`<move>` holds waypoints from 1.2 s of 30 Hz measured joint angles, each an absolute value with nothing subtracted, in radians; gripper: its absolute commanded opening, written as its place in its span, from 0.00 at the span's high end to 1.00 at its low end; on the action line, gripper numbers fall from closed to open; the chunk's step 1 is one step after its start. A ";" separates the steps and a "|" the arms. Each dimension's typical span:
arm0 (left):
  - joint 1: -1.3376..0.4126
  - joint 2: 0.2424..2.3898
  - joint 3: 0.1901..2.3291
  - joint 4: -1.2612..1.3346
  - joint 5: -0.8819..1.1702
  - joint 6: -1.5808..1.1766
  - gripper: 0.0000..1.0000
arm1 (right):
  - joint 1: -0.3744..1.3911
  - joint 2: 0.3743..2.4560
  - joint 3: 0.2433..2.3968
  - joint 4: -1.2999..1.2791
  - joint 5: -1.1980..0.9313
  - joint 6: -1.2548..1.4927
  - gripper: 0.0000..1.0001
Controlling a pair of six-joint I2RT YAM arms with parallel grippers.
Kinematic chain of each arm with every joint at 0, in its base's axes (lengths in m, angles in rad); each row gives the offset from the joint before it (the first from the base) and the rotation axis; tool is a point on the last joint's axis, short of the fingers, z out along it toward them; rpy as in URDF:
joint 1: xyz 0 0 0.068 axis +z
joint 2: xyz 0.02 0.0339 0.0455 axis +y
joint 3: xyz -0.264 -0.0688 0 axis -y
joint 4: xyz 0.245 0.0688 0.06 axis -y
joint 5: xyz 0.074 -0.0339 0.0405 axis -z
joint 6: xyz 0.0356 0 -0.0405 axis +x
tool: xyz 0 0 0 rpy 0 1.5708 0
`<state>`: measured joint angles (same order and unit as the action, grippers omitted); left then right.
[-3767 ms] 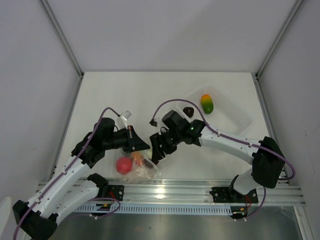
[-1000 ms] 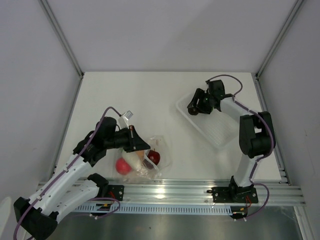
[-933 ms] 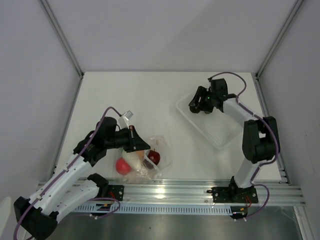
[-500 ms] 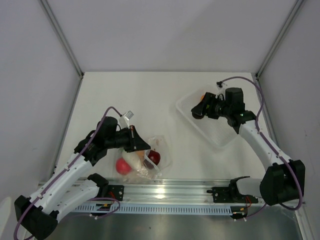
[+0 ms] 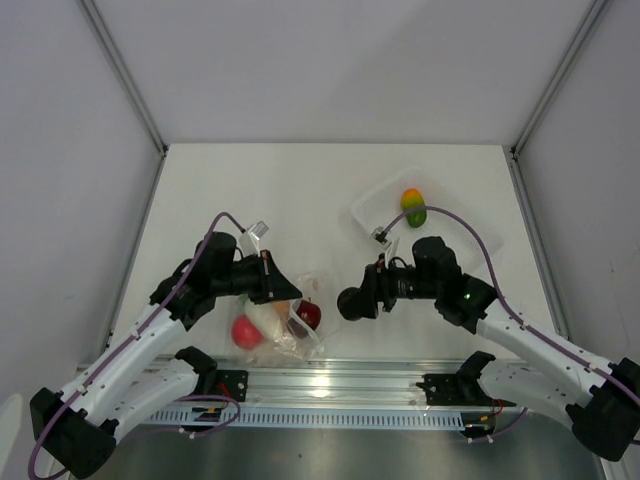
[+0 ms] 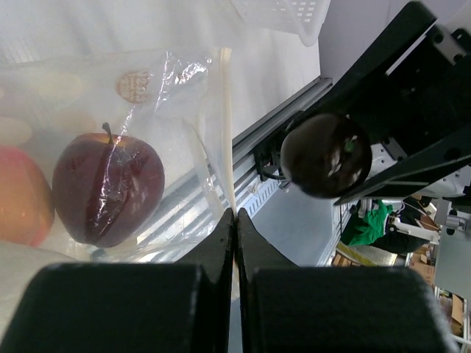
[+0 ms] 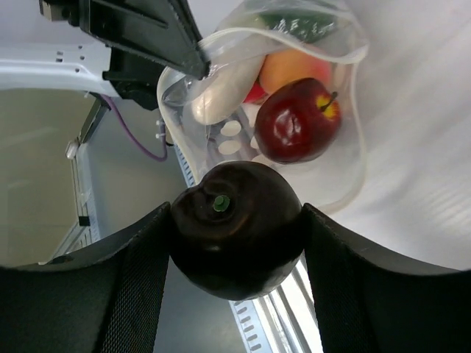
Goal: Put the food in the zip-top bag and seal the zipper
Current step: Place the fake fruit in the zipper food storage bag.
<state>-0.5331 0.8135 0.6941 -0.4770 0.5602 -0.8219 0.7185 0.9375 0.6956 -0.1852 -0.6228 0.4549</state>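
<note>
The bag's opening is open toward the dark purple piece of food, so my right gripper should keep going inside and let go of the piece in the space (image 7: 230, 141) beside the red apple.
The clear zip-top bag (image 5: 318, 300) lies at the front centre with its mouth held open. Inside are a red apple (image 5: 308, 316), a peach (image 7: 294, 68), a white radish (image 7: 224, 92) and a green piece (image 7: 305, 26). My left gripper (image 5: 291, 293) is shut on the bag's mouth edge (image 6: 225, 110). My right gripper (image 5: 352, 303) is shut on a dark purple piece (image 7: 235, 228) and holds it just right of the bag's mouth, above the table. The orange-green mango (image 5: 413, 207) lies in the tray.
The rigid white tray (image 5: 478, 228) stands at the back right, partly behind my right arm. A metal rail (image 5: 400, 382) runs along the table's near edge. Side walls close in the table left and right.
My right gripper has left the tray with the dark purple piece and swung forward and left to the bag's mouth. The mango now shows. The left gripper and bag have not moved.
</note>
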 measured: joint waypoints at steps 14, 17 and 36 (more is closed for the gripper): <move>-0.533 0.793 0.696 -0.478 0.561 -0.830 1.00 | 0.844 1.179 0.644 0.068 -0.553 0.630 0.97; -0.533 0.788 0.697 -0.481 0.561 -0.830 0.99 | 0.849 1.224 0.645 0.091 -0.554 0.642 0.91; -0.535 0.783 0.698 -0.482 0.561 -0.831 1.00 | 0.931 1.340 0.648 0.197 -0.651 0.689 0.10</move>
<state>-0.5346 0.7834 0.6979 -0.4816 0.5610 -0.8307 0.9314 1.3399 0.6476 0.1970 -0.6506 0.6891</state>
